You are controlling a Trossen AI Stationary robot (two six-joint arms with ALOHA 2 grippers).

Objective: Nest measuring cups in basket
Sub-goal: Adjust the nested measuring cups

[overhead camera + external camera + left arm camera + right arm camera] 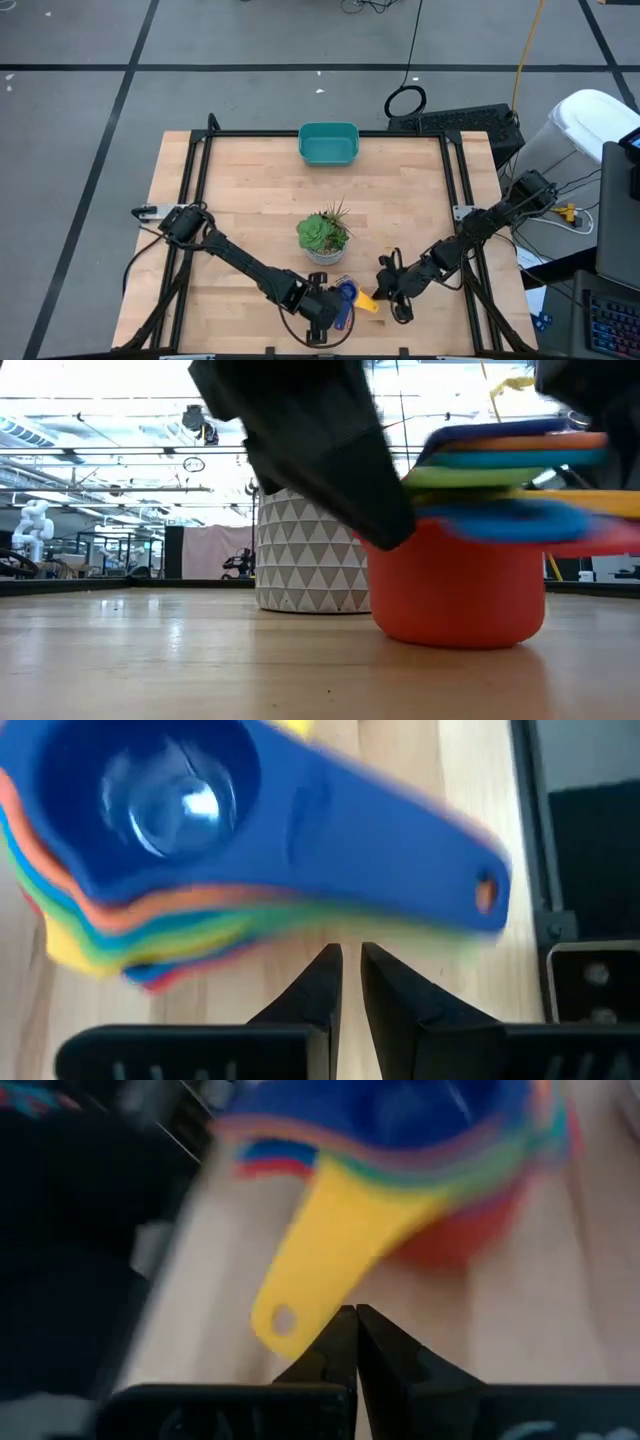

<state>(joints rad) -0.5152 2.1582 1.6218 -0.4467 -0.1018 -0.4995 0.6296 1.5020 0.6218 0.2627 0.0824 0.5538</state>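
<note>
My right gripper is on the side the yellow handle points to, while the blue handle (342, 319) points to the near edge. Next, my right gripper moves back, then will reach into the top blue cup to turn the stack (347, 291).
The measuring cups (347, 296) sit nested in one stack near the table's near edge. The red one (455, 590) is at the bottom and stands on the wood; a blue one (170, 800) is on top. Their handles fan out, with a blue handle (400, 850) and a yellow handle (320, 1270) showing. My left gripper (333, 306) (346, 958) is just left of the stack, its fingers almost shut. My right gripper (386, 290) (355, 1315) is just right of it, shut, at the yellow handle's free end. The teal basket (328, 143) stands apart at the far edge. My left gripper comes slanting down from the table's left, its fingertips (325, 965) right beside the fanned handles; I cannot tell whether they touch them. My right gripper comes slanting down from the table's right, its shut fingertips (345, 1330) beside the yellow handle's holed end (283, 1320); whether they touch it I cannot tell.
A green succulent in a white patterned pot (324, 235) (300, 560) stands mid-table, between the stack and the basket. Black frame rails (200, 180) run along the table's left, right and far sides. Bare wood lies to the left and right of the plant.
</note>
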